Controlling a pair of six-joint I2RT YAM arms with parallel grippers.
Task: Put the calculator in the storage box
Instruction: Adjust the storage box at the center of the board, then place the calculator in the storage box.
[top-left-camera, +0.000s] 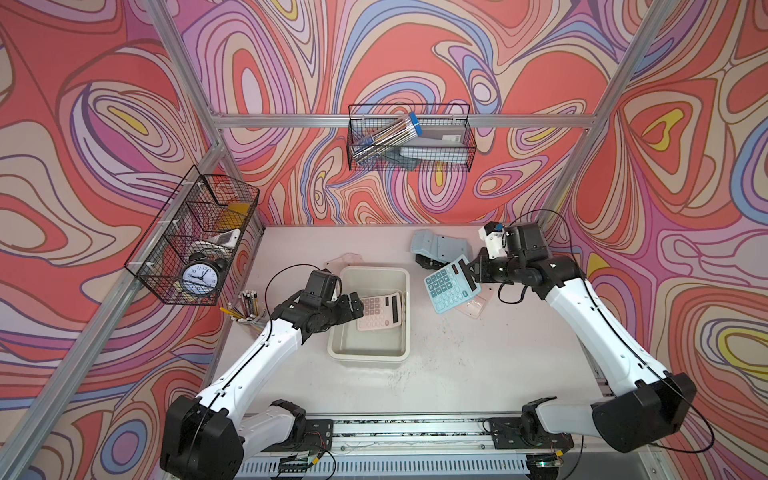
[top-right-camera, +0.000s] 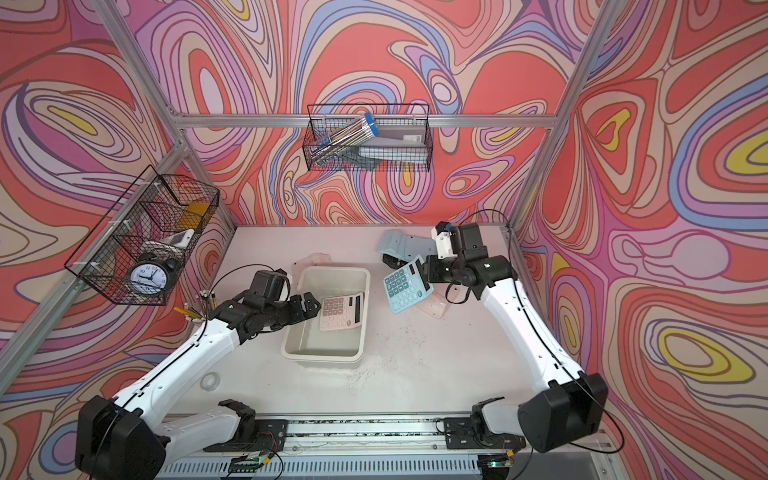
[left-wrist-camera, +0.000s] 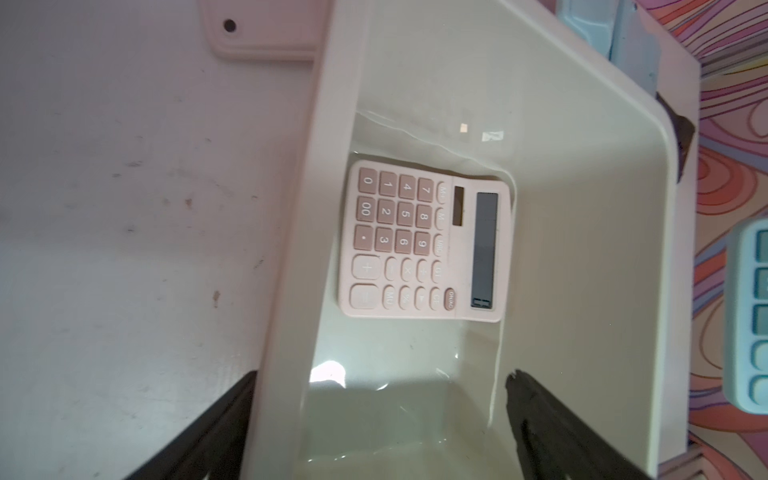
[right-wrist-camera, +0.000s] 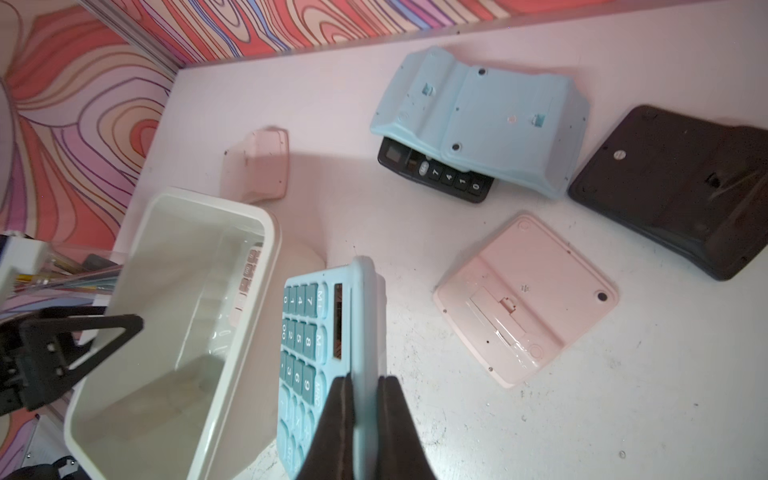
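Note:
The light blue calculator is hanging outside the storage box's rim (top-left-camera: 409, 296), so my left gripper should move the storage box over toward that calculator, sliding it by the box's side (top-left-camera: 333, 334) closest to the pencil cup.
The cream-white storage box (top-left-camera: 370, 358) (top-right-camera: 320, 358) stands mid-table, and a pink calculator (top-left-camera: 380, 312) (left-wrist-camera: 424, 241) lies face up inside it. My left gripper (top-left-camera: 352, 309) (left-wrist-camera: 382, 376) is open and holds nothing. It straddles the box's left wall, with one finger outside and the other over the inside. To the right of the box, my right gripper (top-left-camera: 471, 270) (right-wrist-camera: 365, 378) is shut on the edge of a light blue calculator (top-left-camera: 451, 289) (right-wrist-camera: 316, 324). That calculator hangs tilted above the table beside the box's right rim (right-wrist-camera: 208, 197).
More calculators lie at the back right: a light blue one (right-wrist-camera: 478, 120) face down over a black one (right-wrist-camera: 440, 174), a pink one (right-wrist-camera: 523, 299) and a black one (right-wrist-camera: 673, 187). A pencil cup (top-left-camera: 249, 309) stands left of the box. Wire baskets (top-left-camera: 195, 241) (top-left-camera: 409, 137) hang on the walls.

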